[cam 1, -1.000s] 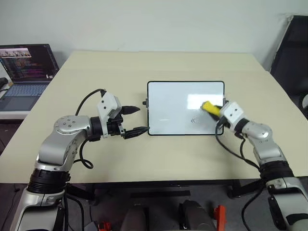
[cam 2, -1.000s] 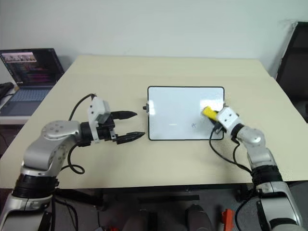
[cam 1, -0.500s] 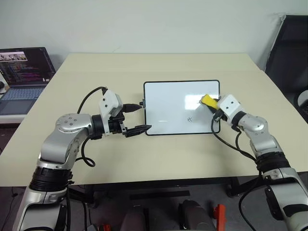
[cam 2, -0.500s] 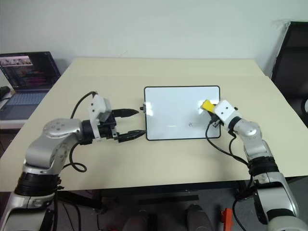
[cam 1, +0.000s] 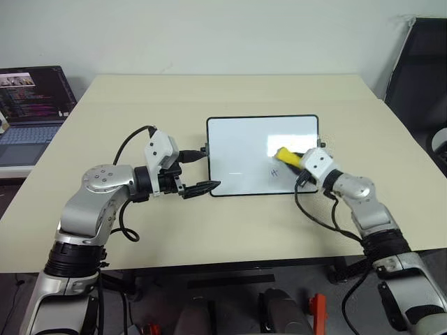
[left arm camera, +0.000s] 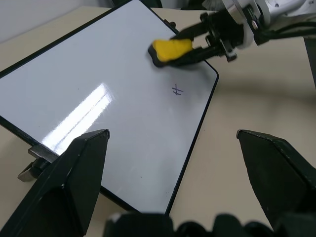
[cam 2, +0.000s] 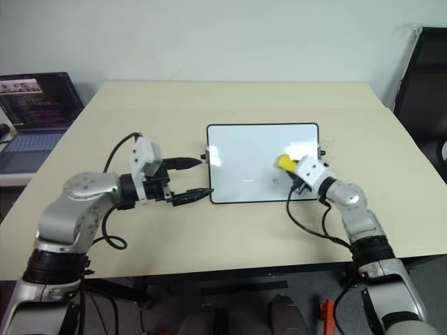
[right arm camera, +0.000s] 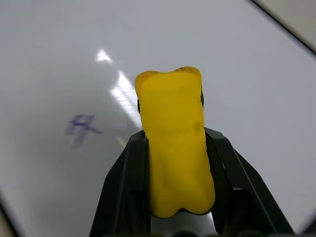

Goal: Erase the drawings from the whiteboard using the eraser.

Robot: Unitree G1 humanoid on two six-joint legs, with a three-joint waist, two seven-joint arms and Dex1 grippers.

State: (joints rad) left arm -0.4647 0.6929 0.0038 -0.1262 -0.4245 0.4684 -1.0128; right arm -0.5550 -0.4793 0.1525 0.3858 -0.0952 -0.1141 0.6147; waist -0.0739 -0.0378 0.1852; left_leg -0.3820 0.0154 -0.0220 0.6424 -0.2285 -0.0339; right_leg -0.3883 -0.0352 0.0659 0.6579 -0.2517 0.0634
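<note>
The eraser is next to the small dark-blue drawing (cam 1: 274,172), so my right gripper needs to move right past the whiteboard's edge (cam 1: 318,132) and come in again to wipe over the drawing.
The whiteboard (cam 1: 237,143) lies flat at the middle of the table. One small dark-blue drawing (cam 1: 274,171) sits in its near right part, and shows too as a scribble (left arm camera: 177,90) in the left wrist view. My right gripper (cam 1: 290,160) is shut on the yellow eraser (cam 1: 285,155), which is low over the board just behind and to the right of that drawing. In the right wrist view the eraser (right arm camera: 175,145) is pinched between the black fingers (right arm camera: 126,185). My left gripper (cam 1: 210,170) stands open at the board's left edge, holding nothing.
A laptop (cam 1: 31,105) stands open on a side surface at the far left. A black chair (cam 1: 422,70) is beyond the table's right corner. The beige table (cam 1: 209,91) extends behind and in front of the board.
My right gripper has carried the eraser leftward across the board, closer to the scribble. The left arm has kept still. The camera view has shifted slightly.
</note>
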